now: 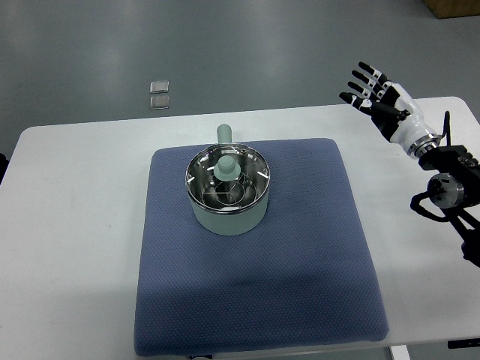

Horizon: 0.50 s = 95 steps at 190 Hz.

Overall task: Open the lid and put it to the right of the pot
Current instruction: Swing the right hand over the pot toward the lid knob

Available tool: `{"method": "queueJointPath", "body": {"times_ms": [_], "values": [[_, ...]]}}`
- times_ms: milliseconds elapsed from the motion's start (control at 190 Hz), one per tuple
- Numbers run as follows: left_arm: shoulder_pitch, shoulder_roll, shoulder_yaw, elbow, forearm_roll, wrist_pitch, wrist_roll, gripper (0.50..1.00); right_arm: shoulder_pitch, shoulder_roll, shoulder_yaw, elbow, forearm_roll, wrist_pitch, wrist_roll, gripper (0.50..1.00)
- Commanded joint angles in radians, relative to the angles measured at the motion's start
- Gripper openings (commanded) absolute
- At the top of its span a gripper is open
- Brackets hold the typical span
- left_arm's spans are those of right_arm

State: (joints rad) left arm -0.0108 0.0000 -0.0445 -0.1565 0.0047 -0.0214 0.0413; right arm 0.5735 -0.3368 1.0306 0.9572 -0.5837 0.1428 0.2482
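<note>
I should expect a wire rack to stay in the pot when I lift the glass lid point(227, 168), because thin curved wires point(234, 196) show through it.
A pale green pot point(227, 216) stands on the blue mat point(300, 247), left of the mat's middle. Its glass lid point(241, 186) with a pale green knob point(225, 166) sits on the pot. The pot's handle point(224, 134) points to the far side. My right hand point(369, 91) is raised over the table's far right corner, well to the right of the pot, fingers spread and holding nothing. The left arm does not show.
The mat lies on a white table point(75, 225). Two small clear squares point(159, 94) lie on the grey floor beyond the table. A brown box corner point(454, 7) shows at the top right.
</note>
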Motion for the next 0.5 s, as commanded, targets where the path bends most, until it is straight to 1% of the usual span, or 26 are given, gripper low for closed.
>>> {"method": "queueJointPath", "body": {"times_ms": [0,5,11,95,147,153,195,258,263,416,479,484,494], "values": [[0.0,0.0,0.0,0.0,0.0,0.0,0.0,1.0,0.028,-0.025,-0.001,0.012,-0.053,0.021,0.0,0.921],[0.0,0.0,0.0,0.0,0.0,0.0,0.0,1.0,0.028,-0.025,-0.001,0.012,-0.053,0.021,0.0,0.921],[0.0,0.0,0.002,0.0,0.0,0.0,0.0,1.0,0.048,-0.042,-0.001,0.027,-0.112,0.043,0.0,0.921],[0.0,0.0,0.0,0.0,0.0,0.0,0.0,1.0,0.084,-0.065,-0.004,0.067,-0.237,0.098,0.009,0.921],[0.0,0.0,0.0,0.0,0.0,0.0,0.0,1.0,0.085,-0.065,-0.004,0.067,-0.237,0.098,0.009,0.921],[0.0,0.0,0.0,0.0,0.0,0.0,0.0,1.0,0.11,-0.077,-0.006,0.093,-0.319,0.13,0.011,0.921],[0.0,0.0,0.0,0.0,0.0,0.0,0.0,1.0,0.131,-0.083,-0.007,0.12,-0.389,0.158,0.013,0.921],[0.0,0.0,0.0,0.0,0.0,0.0,0.0,1.0,0.141,-0.087,-0.009,0.133,-0.423,0.169,0.013,0.921],[0.0,0.0,0.0,0.0,0.0,0.0,0.0,1.0,0.169,-0.088,-0.009,0.162,-0.514,0.191,0.016,0.921],[0.0,0.0,0.0,0.0,0.0,0.0,0.0,1.0,0.244,-0.09,-0.046,0.236,-0.754,0.247,0.045,0.921],[0.0,0.0,0.0,0.0,0.0,0.0,0.0,1.0,0.252,-0.09,-0.053,0.241,-0.765,0.248,0.048,0.921],[0.0,0.0,0.0,0.0,0.0,0.0,0.0,1.0,0.285,-0.088,-0.101,0.27,-0.83,0.253,0.057,0.921],[0.0,0.0,0.0,0.0,0.0,0.0,0.0,1.0,0.293,-0.088,-0.113,0.275,-0.843,0.253,0.059,0.921]]}}
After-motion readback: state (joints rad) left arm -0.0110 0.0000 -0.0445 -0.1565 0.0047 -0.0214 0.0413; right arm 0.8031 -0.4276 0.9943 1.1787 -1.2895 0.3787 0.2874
